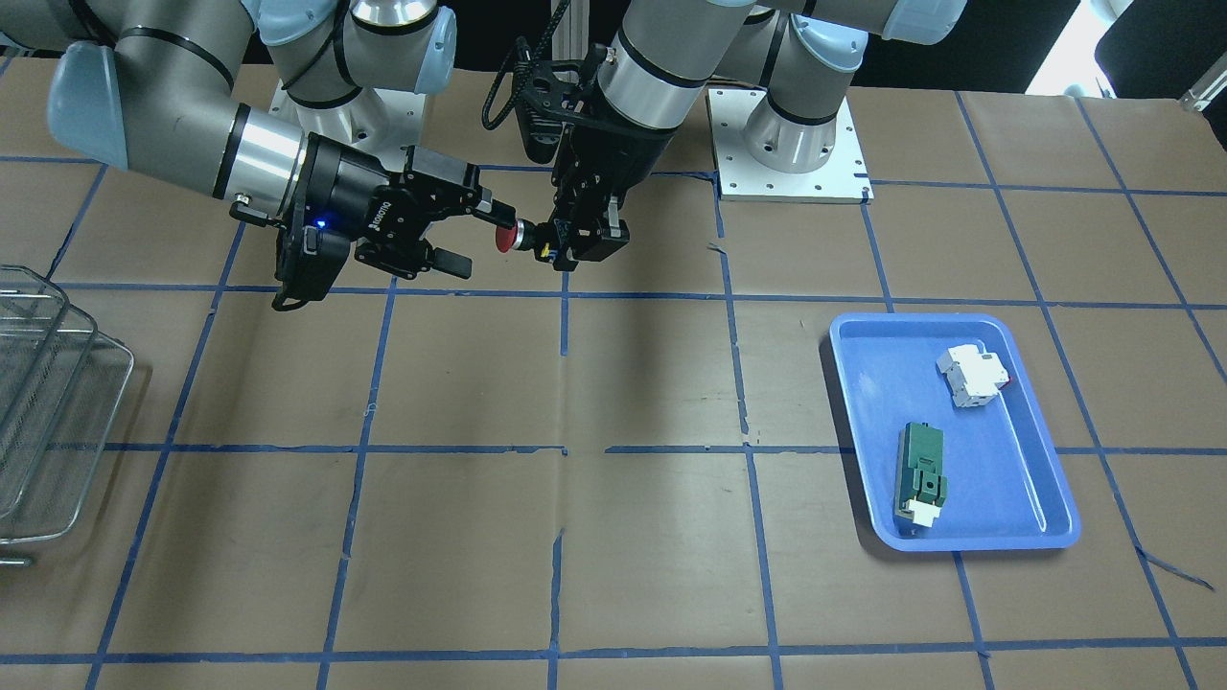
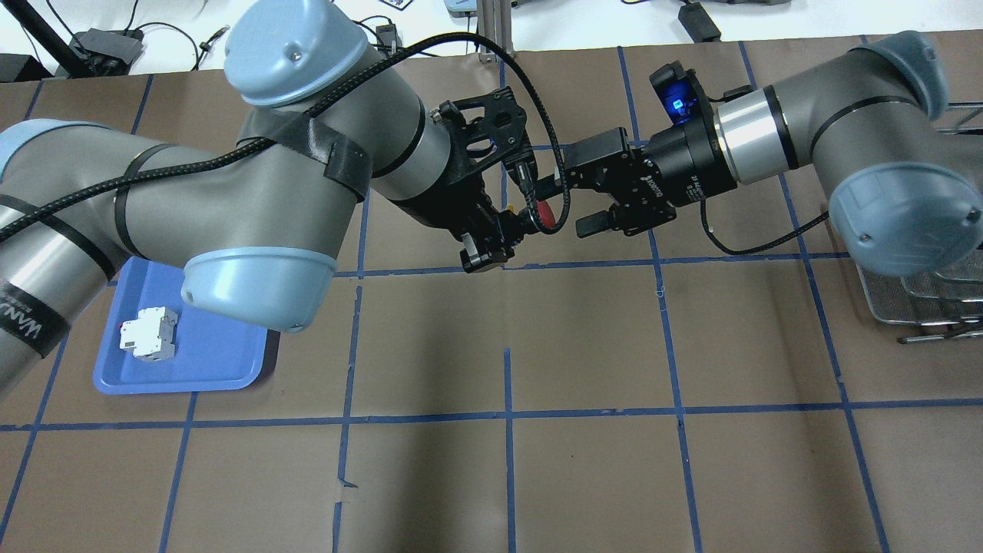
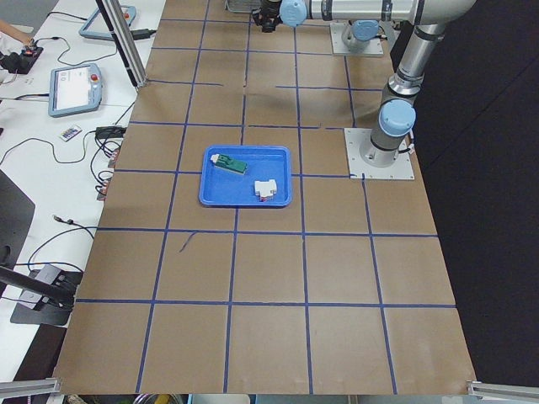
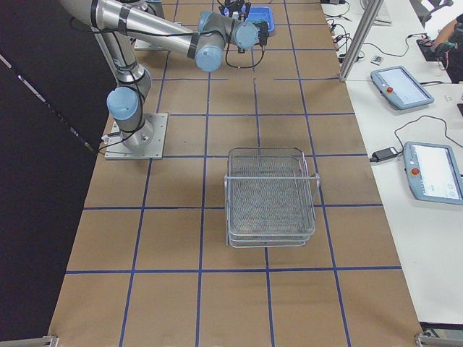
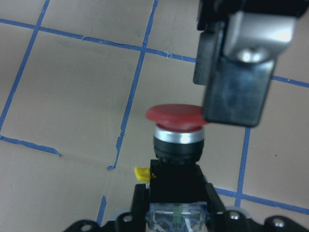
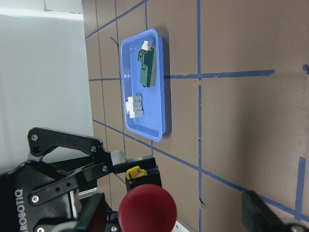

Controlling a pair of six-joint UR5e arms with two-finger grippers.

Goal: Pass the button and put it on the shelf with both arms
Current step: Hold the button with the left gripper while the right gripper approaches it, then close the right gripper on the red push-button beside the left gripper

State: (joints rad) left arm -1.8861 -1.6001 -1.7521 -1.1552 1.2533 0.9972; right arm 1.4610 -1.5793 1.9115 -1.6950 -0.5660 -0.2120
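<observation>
The red cap [image 6: 147, 208] is joined to the black body through a silver ring, so I expect the black body and yellow tab [image 6: 143, 178] to come along when I carry the red cap.
The button [image 1: 513, 236], with a red cap and a black body with a yellow tab, is held above the table at the back middle. My left gripper [image 1: 566, 245] is shut on its black body, as the left wrist view shows [image 5: 176, 169]. My right gripper [image 1: 482, 238] is open, with its fingers on either side of the red cap [image 6: 147, 210]. One of its fingers [image 5: 235, 92] is right beside the cap's edge. In the overhead view the button [image 2: 545, 214] sits between the left gripper [image 2: 513, 229] and the right gripper [image 2: 567, 204]. The wire shelf [image 1: 48, 402] stands at the table's end on my right side.
A blue tray [image 1: 1045, 460] on my left side holds a white breaker block [image 1: 973, 376] and a green module [image 1: 920, 470]. The shelf also shows in the exterior right view [image 4: 271, 195]. Brown paper with blue tape lines covers the table.
</observation>
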